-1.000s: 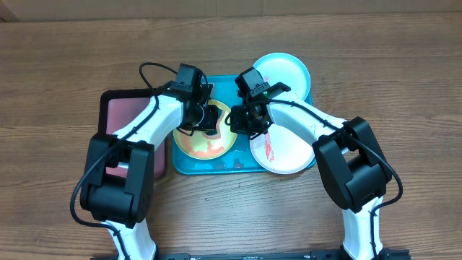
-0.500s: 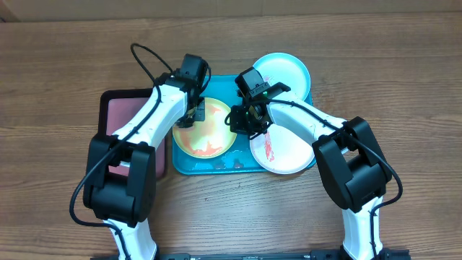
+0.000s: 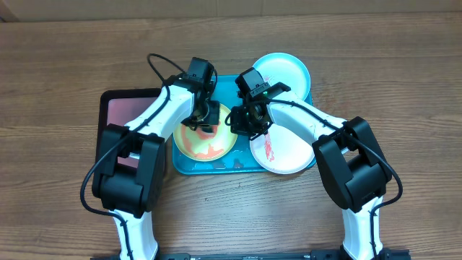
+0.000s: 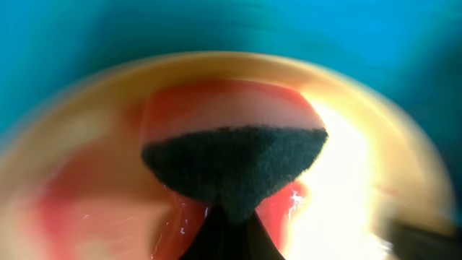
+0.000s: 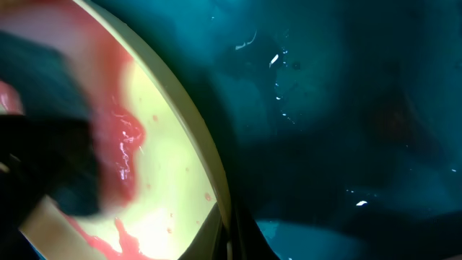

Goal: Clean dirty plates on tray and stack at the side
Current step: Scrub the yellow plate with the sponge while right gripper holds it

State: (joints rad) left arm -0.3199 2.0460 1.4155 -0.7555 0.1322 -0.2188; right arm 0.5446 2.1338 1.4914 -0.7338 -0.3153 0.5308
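Note:
Next, I lift my left gripper clear and tilt the plate (image 3: 228, 141) with my right gripper to drain it, because red liquid (image 3: 208, 152) pools on the yellow-green plate under the sponge.
The yellow-green plate (image 3: 207, 148) lies in the left half of the teal tray (image 3: 209, 168), smeared red. My left gripper (image 3: 205, 120) is shut on a dark sponge (image 4: 234, 170) and presses it on that plate's red smear (image 4: 216, 108). My right gripper (image 3: 242, 124) is shut on the same plate's right rim (image 5: 216, 188), with its own jaws pinching the edge at the bottom of the right wrist view (image 5: 229, 235). The white plate (image 3: 287, 153) at the tray's front right carries a red streak. The light blue plate (image 3: 285, 69) sits at the back right.
A smaller black-rimmed tray with a pink inside (image 3: 119, 114) lies left of the teal tray, under my left arm. Water drops glisten on the teal tray floor (image 5: 346, 108). Bare wooden table (image 3: 404, 87) surrounds both trays.
My left gripper slid the sponge toward the plate's back left edge, then came back toward its middle. The right gripper has kept its hold on the rim without moving.

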